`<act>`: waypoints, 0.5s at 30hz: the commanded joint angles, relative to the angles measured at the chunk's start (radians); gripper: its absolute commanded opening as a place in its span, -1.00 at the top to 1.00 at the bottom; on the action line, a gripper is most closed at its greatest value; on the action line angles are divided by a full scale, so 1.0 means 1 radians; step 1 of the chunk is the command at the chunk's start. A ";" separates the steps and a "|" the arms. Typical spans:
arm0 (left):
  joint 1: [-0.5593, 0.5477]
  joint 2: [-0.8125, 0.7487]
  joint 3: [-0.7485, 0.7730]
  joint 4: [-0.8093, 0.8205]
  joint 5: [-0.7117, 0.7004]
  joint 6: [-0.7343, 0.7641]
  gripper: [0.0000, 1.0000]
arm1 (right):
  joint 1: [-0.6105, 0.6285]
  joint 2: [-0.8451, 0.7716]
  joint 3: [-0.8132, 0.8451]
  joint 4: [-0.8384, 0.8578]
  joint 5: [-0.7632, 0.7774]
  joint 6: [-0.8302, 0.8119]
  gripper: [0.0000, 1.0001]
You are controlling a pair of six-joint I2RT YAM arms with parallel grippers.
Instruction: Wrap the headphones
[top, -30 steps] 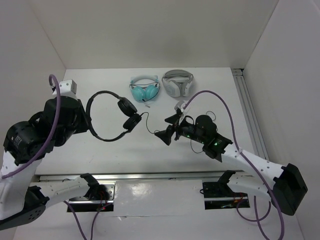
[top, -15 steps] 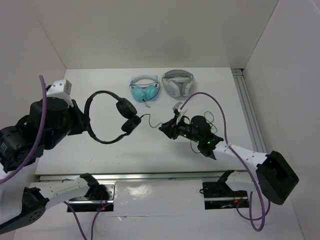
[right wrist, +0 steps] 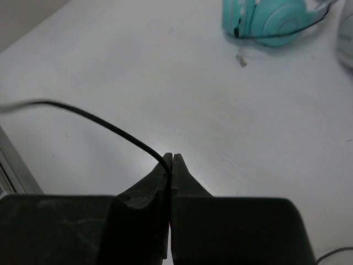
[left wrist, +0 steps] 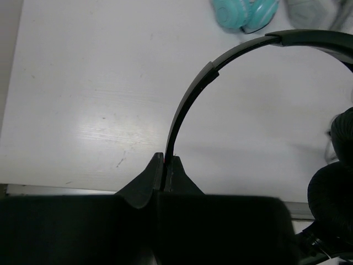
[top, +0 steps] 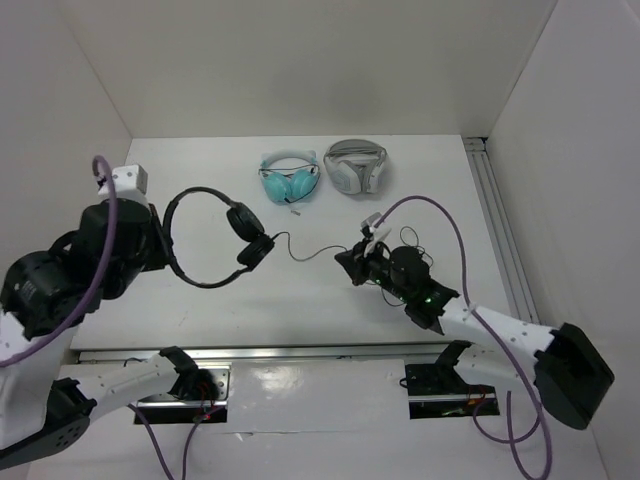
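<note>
The headphones' ear pads [top: 250, 235] stand between the headband and my right gripper. I should turn the headband with my left gripper and bring it next to the held cable [top: 326, 249].
The black headphones [top: 203, 192] hang above the table at the left, with both ear pads [top: 241, 219] pointing right. My left gripper [top: 164, 247] is shut on the thin headband [left wrist: 190, 94], which rises out of the closed tips [left wrist: 165, 159]. The long black cable [top: 318, 254] runs from the lower ear pad across to my right gripper [top: 345, 258]. That gripper [right wrist: 172, 158] is shut on the cable [right wrist: 99, 122], which curves away left from its tips. More thin cable loops [top: 417, 236] lie behind the right wrist.
Teal headphones [top: 290, 181] and white-and-grey headphones [top: 356, 166] lie at the back of the white table. A metal rail [top: 497, 222] runs along the right side. White walls close in the left, back and right.
The right gripper has gone from wide open to shut on the cable and shifted slightly right. The left arm has kept its grip, carrying the headphones a little to the left and front.
</note>
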 commanded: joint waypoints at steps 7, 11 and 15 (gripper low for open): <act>-0.002 0.079 -0.323 0.214 -0.062 0.085 1.00 | 0.203 -0.322 0.274 -0.426 0.540 -0.063 1.00; -0.022 0.122 -0.416 0.352 0.125 0.200 1.00 | 0.284 -0.316 0.400 -0.571 0.541 -0.106 1.00; -0.093 0.140 -0.508 0.539 0.381 0.314 1.00 | 0.346 -0.265 0.471 -0.671 0.540 -0.143 1.00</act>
